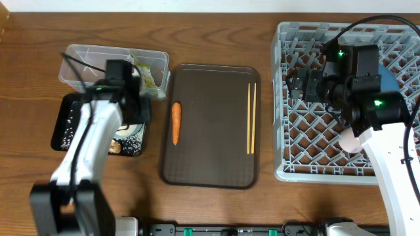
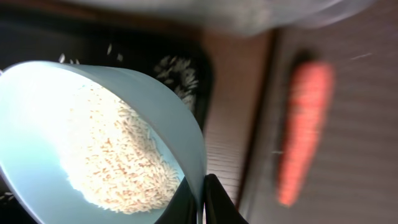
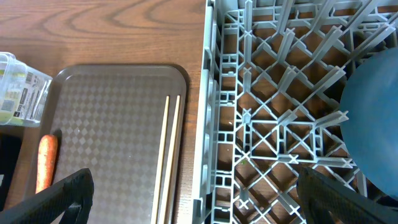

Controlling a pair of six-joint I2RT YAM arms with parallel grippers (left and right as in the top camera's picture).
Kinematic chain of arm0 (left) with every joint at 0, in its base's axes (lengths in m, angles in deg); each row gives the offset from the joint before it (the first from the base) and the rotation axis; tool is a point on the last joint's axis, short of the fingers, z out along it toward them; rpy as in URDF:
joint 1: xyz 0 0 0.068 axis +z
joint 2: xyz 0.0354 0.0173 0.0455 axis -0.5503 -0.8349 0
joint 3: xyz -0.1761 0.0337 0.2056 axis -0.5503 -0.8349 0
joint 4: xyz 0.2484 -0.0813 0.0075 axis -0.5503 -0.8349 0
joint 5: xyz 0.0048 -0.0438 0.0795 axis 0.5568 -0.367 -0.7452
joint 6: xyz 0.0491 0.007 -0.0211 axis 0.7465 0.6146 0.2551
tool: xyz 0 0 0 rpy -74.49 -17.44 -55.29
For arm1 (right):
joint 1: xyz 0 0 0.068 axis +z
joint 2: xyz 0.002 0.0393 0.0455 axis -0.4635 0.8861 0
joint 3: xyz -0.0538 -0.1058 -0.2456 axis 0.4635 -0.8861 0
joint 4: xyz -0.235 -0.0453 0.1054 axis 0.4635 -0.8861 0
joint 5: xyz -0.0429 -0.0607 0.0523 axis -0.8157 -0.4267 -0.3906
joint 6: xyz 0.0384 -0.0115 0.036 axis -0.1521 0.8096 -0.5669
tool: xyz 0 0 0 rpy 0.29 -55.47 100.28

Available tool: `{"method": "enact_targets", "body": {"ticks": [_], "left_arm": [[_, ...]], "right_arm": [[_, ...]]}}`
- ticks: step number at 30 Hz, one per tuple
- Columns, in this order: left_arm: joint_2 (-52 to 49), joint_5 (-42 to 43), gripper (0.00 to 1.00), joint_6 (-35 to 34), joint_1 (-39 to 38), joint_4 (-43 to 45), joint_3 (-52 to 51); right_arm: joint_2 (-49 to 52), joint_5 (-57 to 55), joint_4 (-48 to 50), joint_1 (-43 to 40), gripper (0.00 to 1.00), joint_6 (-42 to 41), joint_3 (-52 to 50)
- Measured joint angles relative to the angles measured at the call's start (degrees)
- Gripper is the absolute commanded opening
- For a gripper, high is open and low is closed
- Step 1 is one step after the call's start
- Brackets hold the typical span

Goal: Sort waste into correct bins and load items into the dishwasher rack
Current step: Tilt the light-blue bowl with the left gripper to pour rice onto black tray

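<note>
Next, my left gripper tilts the light blue cup farther over the black tray (image 1: 65, 128) before loading the cup, because a heap of white rice (image 2: 118, 152) sits in it.
My left gripper (image 2: 202, 200) is shut on the rim of a small light blue cup (image 2: 56, 99). The cup is tilted and holds a heap of white rice grains (image 2: 121, 165). It hangs over the black tray (image 1: 64, 128), where loose rice (image 2: 179, 73) lies scattered. An orange carrot (image 1: 176, 122) and the wooden chopsticks (image 1: 251, 118) lie on the brown serving tray (image 1: 210, 157). The right gripper (image 3: 205, 205) is open and empty above the left wall of the grey dishwasher rack (image 1: 289, 164). A blue plate (image 3: 373, 124) stands in the rack.
The clear tub (image 1: 85, 59) sits behind the black tray with a yellow-green wrapper (image 1: 148, 72) inside. A pale pink rounded item (image 1: 348, 139) shows in the rack under the right arm. The carrot (image 2: 305, 130) lies just right of the cup.
</note>
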Motion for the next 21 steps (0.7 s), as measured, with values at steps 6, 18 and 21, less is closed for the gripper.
{"method": "enact_targets", "body": {"ticks": [6, 18, 21], "left_arm": [[5.2, 12.9, 0.06, -0.4, 7.5, -1.4, 0.6], [0.0, 56.5, 0.06, 10.0, 34.8, -1.3, -3.0], [-3.4, 63.9, 0.06, 15.3, 36.9, -1.3, -5.6]], "right_arm": [[0.0, 0.0, 0.0, 0.0, 0.97, 0.0, 0.0], [0.0, 0.0, 0.0, 0.0, 0.97, 0.0, 0.0], [0.0, 0.0, 0.0, 0.0, 0.97, 0.0, 0.0]]}}
